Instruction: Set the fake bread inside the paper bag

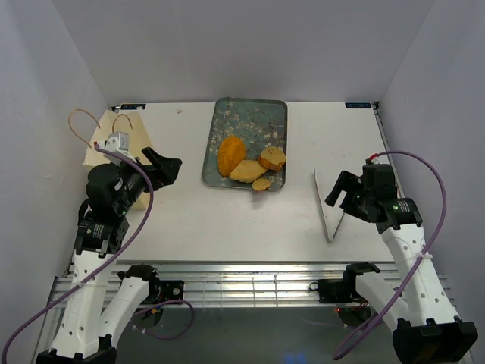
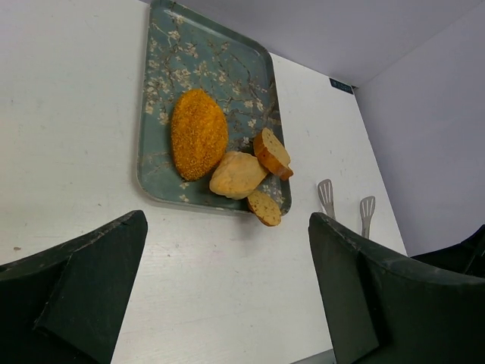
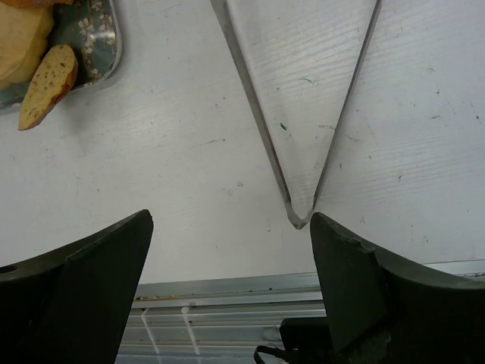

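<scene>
The right gripper's open fingers are across the tongs' narrow hinge end (image 1: pixel 330 240), so the robot should keep moving down until the fingers are on either side of both arms (image 1: pixel 326 222), and then close them.
The fake bread lies on a floral grey-green tray (image 1: pixel 265 117) at mid table: an orange oval loaf (image 1: pixel 230 155), a pale rounded roll (image 1: pixel 248 171), a brown-crusted slice (image 1: pixel 272 158) and a small tan bit (image 1: pixel 262 183) overhanging the tray's near edge. The cream paper bag (image 1: pixel 132 133) sits at the far left, partly hidden behind my left arm. My left gripper (image 1: pixel 167 168) is open and empty between bag and tray, and its wrist view shows the loaf (image 2: pixel 198 133) and small bit (image 2: pixel 264 207) ahead. My right gripper (image 1: pixel 339 191) is open and empty at the right.
Metal tongs (image 1: pixel 327 205) lie open on the table under my right gripper, their hinge (image 3: pixel 299 220) toward the near edge. The bag's cord handles (image 1: pixel 79 121) loop out by the left wall. White walls close in the table on three sides.
</scene>
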Action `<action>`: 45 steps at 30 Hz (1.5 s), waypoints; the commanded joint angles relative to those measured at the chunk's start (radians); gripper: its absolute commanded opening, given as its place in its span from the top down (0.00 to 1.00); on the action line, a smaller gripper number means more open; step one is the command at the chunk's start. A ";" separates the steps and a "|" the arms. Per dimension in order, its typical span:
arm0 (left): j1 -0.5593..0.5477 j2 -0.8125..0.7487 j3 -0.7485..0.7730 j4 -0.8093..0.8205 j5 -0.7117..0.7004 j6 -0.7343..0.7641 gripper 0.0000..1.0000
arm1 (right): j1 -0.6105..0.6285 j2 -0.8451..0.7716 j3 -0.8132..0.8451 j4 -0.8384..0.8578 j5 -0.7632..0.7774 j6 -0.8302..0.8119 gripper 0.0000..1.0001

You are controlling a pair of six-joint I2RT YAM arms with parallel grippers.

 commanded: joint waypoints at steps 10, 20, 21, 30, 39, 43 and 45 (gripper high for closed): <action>-0.001 0.043 0.076 -0.032 0.065 0.037 0.02 | -0.001 0.111 -0.099 -0.030 0.069 0.003 0.10; 0.000 0.045 0.085 -0.017 0.129 0.050 0.02 | -0.001 0.198 -0.170 0.032 0.123 -0.005 0.10; -0.001 0.045 0.088 -0.017 0.131 0.051 0.02 | -0.001 0.213 -0.174 0.043 0.102 -0.006 0.10; 0.000 0.054 0.096 -0.014 0.149 0.057 0.02 | 0.014 0.345 -0.202 0.229 0.053 -0.036 0.10; -0.001 0.054 0.074 0.000 0.175 0.036 0.02 | 0.115 0.480 -0.193 0.347 0.242 0.013 0.04; -0.001 0.054 0.073 0.000 0.177 0.030 0.02 | 0.166 0.545 -0.185 0.358 0.341 0.039 0.07; 0.000 0.056 0.071 0.003 0.183 0.027 0.02 | 0.193 0.574 -0.182 0.361 0.373 0.049 0.12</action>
